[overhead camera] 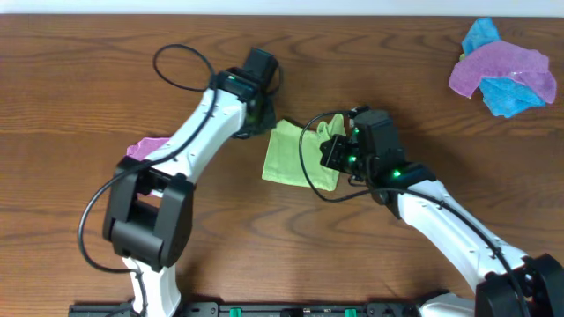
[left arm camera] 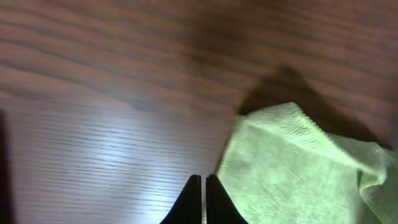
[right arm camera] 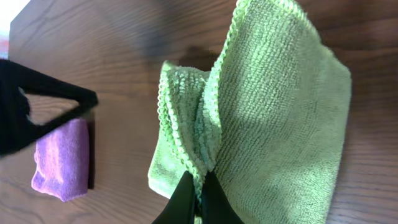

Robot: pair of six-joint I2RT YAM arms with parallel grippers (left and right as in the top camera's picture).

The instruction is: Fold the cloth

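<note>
The robot's right gripper is holding the lime-green cloth's raised edge (overhead camera: 330, 129), and the cloth's flat part lies clear. The gripper should keep bringing the raised edge across until it reaches the opposite edge (overhead camera: 268, 155).
The lime-green cloth (overhead camera: 295, 154) lies folded on the wooden table between the arms. My right gripper (overhead camera: 333, 134) is shut on the cloth's edge (right arm camera: 205, 134) and lifts a bunched corner above the flat part. My left gripper (overhead camera: 262, 113) sits at the cloth's upper left corner with its fingers shut and nothing between them. In the left wrist view the gripper (left arm camera: 203, 181) rests just beside the cloth's edge (left arm camera: 292, 168).
A small folded purple cloth (overhead camera: 145, 146) lies left of the left arm and shows in the right wrist view (right arm camera: 61, 158). A heap of purple and bright blue cloths (overhead camera: 502, 70) lies at the far right. Black cables loop near both wrists.
</note>
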